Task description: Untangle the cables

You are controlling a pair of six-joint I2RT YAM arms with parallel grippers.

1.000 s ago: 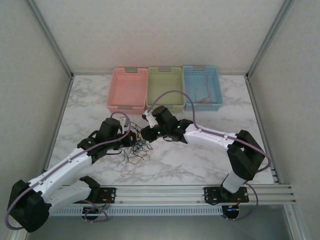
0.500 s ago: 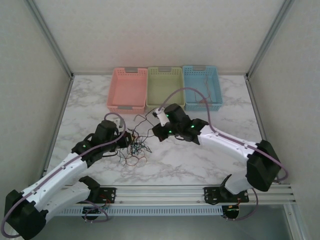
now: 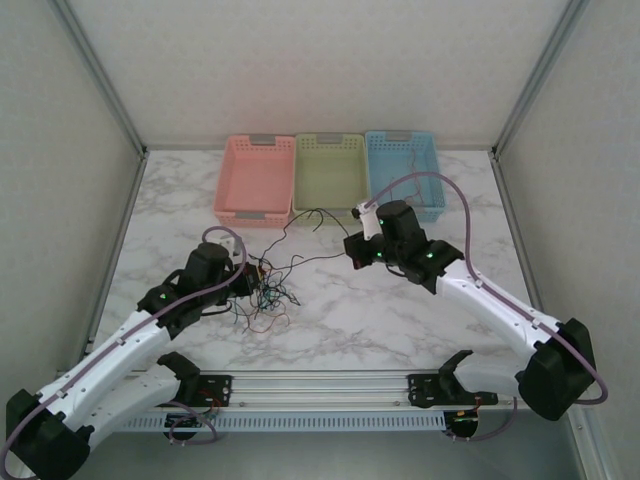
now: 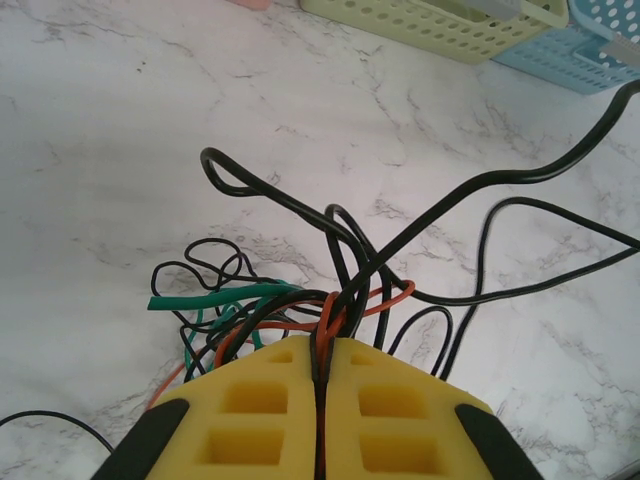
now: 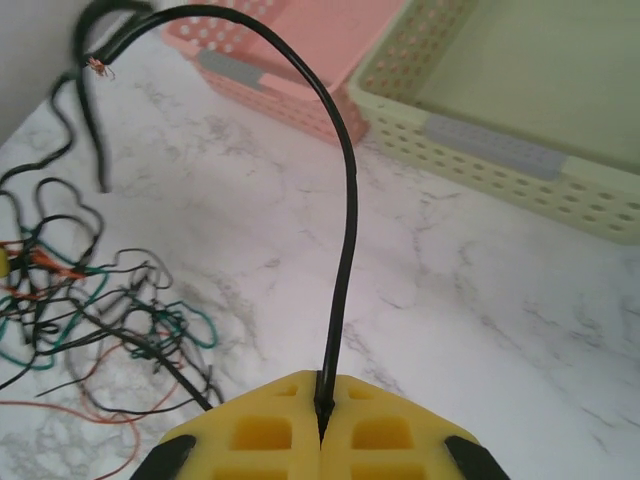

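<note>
The black cable's far end goes into the clump at my left gripper, so my right gripper should first pull it free and then lay it in the green basket.
A tangle of thin black, red and green cables lies on the marble table left of centre. My left gripper is at the clump's left edge, shut on a pinch of black and red strands. My right gripper is over the table's middle, shut on one black cable. That cable arcs up from the yellow fingertips and ends in a bare tip. A black strand stretches between the clump and the right gripper.
Three baskets stand in a row at the back: pink, green and blue, the blue one holding a thin reddish wire. The green basket's front wall is close ahead of the right gripper.
The right gripper has pulled away to the right and back, drawing a black cable out of the clump. The left gripper has held its pinch and shifted slightly left.
</note>
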